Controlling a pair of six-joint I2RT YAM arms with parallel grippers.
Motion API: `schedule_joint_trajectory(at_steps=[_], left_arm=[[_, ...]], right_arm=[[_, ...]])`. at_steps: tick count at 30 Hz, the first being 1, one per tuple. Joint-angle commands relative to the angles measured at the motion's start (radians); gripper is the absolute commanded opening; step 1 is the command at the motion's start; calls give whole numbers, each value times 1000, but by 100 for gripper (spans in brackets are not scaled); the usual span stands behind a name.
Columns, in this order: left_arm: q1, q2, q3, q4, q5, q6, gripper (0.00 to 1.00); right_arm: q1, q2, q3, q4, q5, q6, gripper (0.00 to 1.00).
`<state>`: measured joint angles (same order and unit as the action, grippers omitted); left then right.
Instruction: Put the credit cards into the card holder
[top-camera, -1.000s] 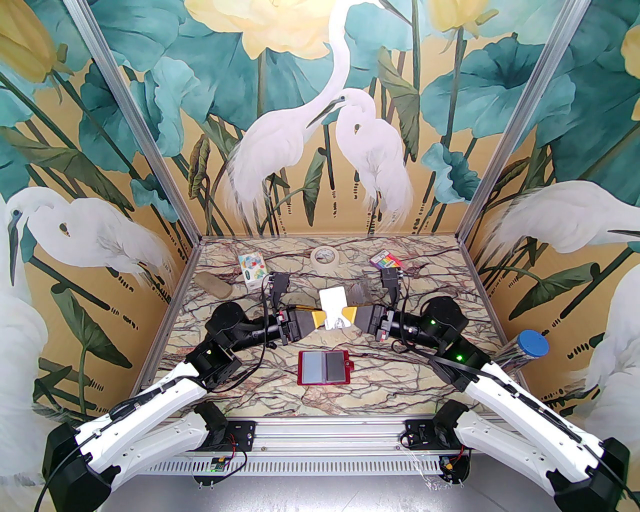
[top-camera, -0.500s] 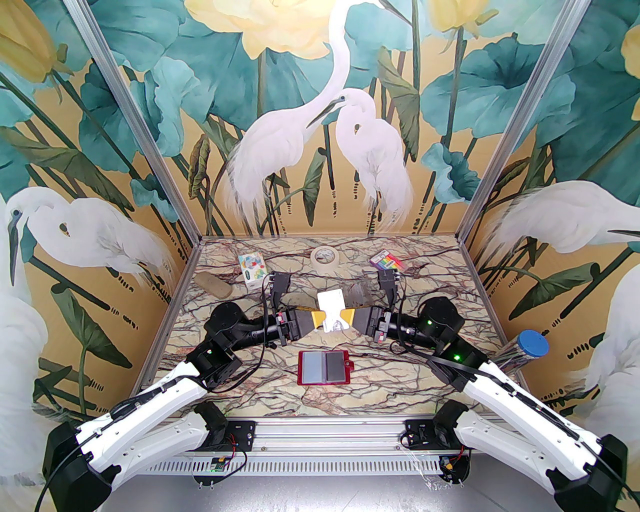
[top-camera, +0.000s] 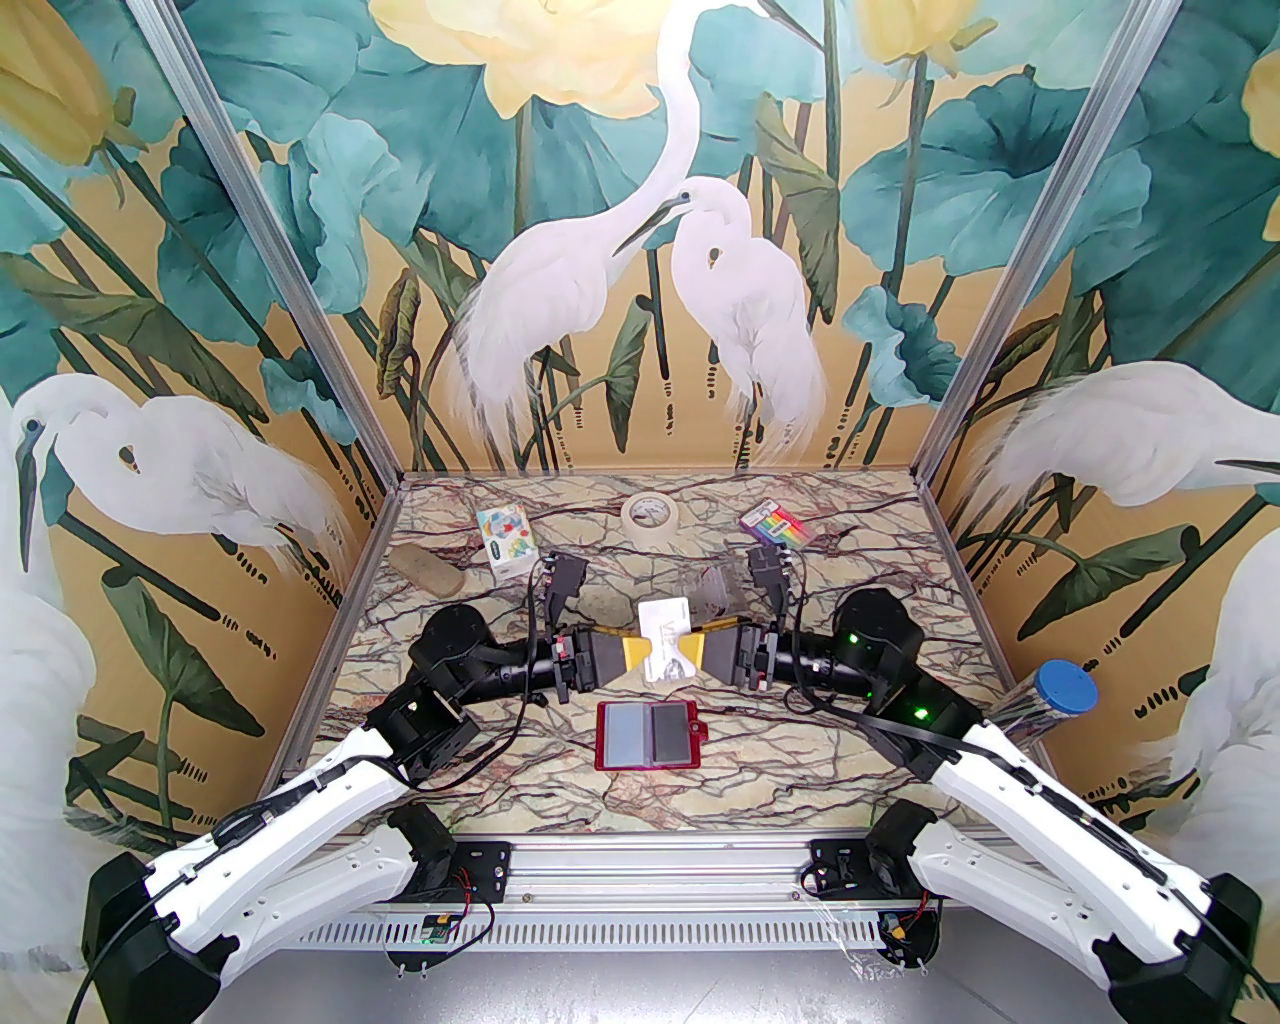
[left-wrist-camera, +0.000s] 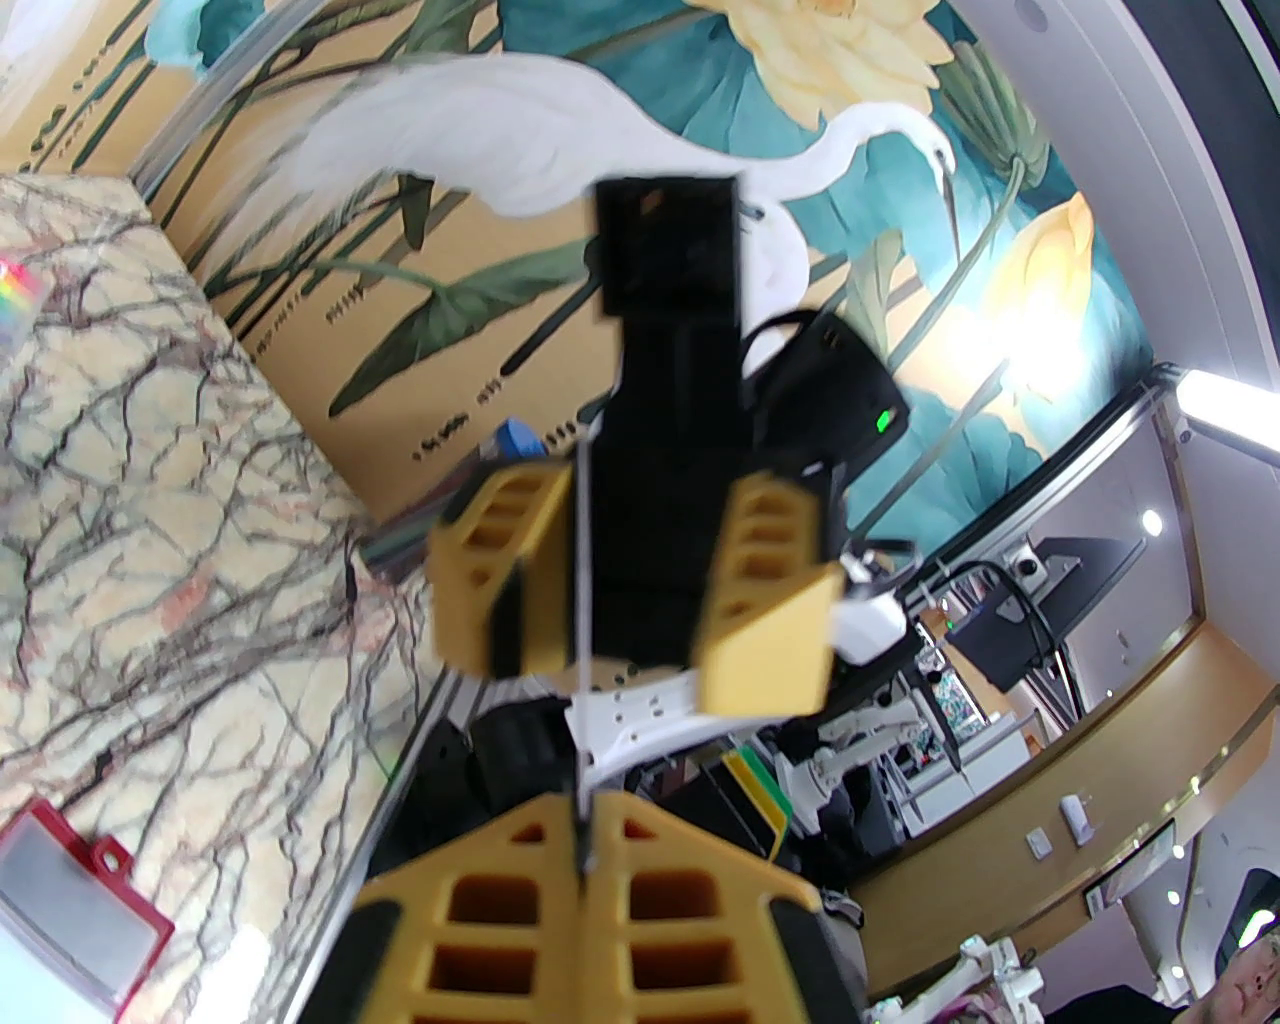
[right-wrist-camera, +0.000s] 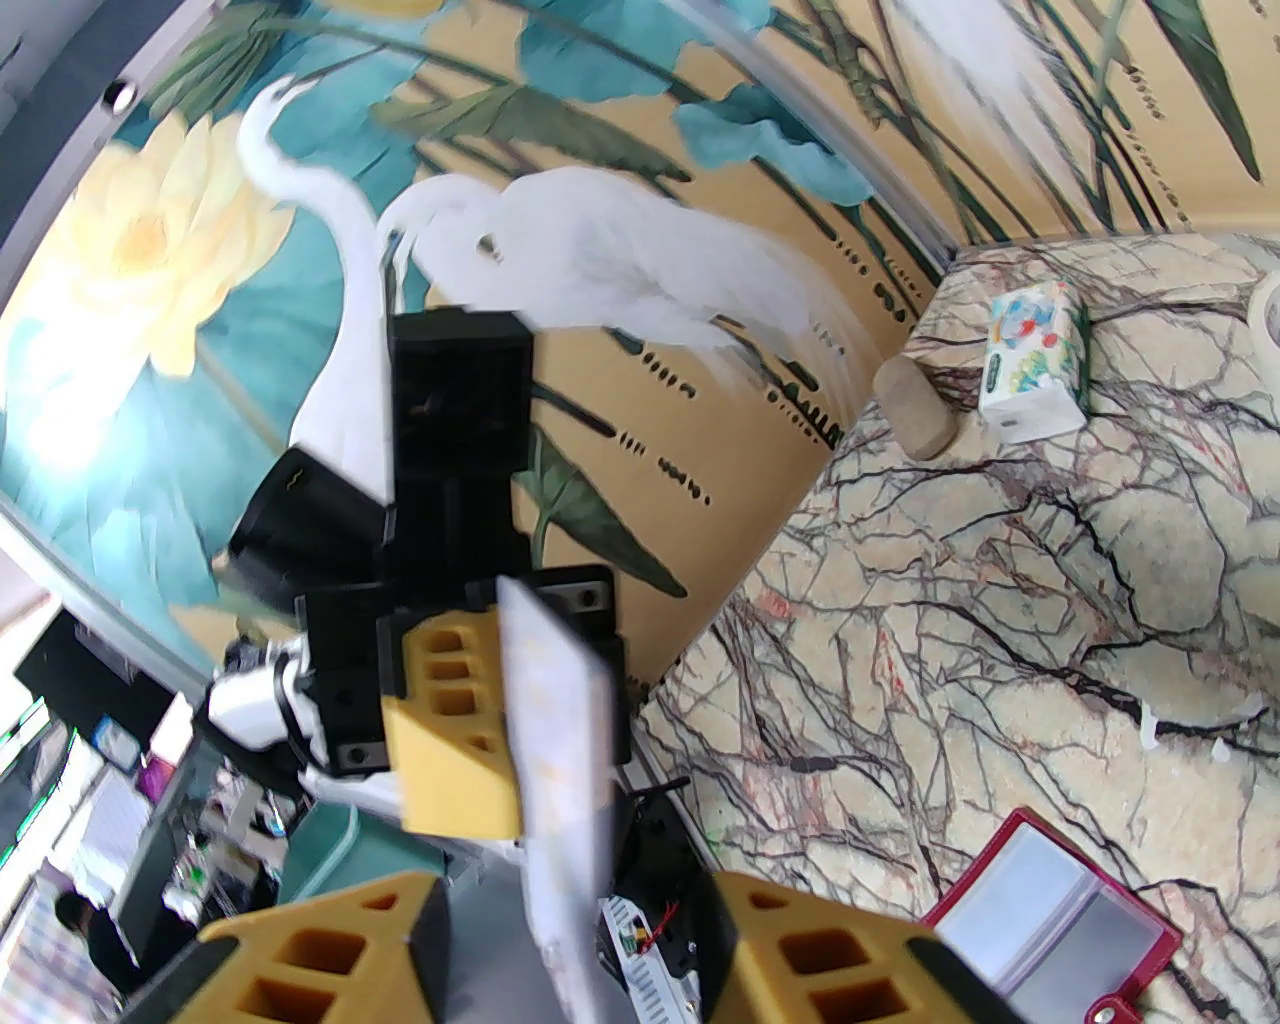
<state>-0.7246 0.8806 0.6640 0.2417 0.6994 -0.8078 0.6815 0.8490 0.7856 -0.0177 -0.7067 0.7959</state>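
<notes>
My right gripper needs to line up with the card's free edge before it closes on it, because the credit card lies at a slant across its open fingers.
A pale credit card hangs above the table's middle, held on edge between the two arms. My left gripper is shut on its left end; the left wrist view shows the card as a thin line pinched between the yellow fingers. My right gripper stands open around the card's other end, with both fingers apart from it. The card holder lies open and flat just in front, red-rimmed with grey pockets. It also appears low in the wrist views: card holder, card holder.
At the back of the table are a tape roll, a rainbow-striped packet and a colourful small box. A beige stone-like lump lies at the left. A clear plastic box sits behind the grippers. A blue-capped tube stands at the right edge.
My left gripper has shut on the card and my right gripper has opened, letting go of it. The card has tilted flatter and come slightly lower and nearer.
</notes>
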Motion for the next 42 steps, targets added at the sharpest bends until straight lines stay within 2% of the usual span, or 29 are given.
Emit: schedule_joint_trajectory(at_steps=[1, 6, 12, 25, 34, 42], left_arm=[[2, -29, 40, -86, 62, 40, 0], [3, -57, 42, -113, 73, 42, 0], [1, -57, 28, -72, 86, 11, 0], [1, -48, 29, -63, 92, 1, 0], [1, -48, 29, -57, 89, -7, 0], [2, -43, 28, -52, 80, -8, 0]], right_arm=[[6, -1, 53, -88, -96, -117, 49], [6, 8, 62, -113, -113, -148, 49], [7, 21, 43, -66, -155, -121, 47], [7, 16, 43, -77, -164, -139, 27], [8, 18, 41, -77, -162, -142, 19], [7, 22, 41, -76, -167, -140, 17]])
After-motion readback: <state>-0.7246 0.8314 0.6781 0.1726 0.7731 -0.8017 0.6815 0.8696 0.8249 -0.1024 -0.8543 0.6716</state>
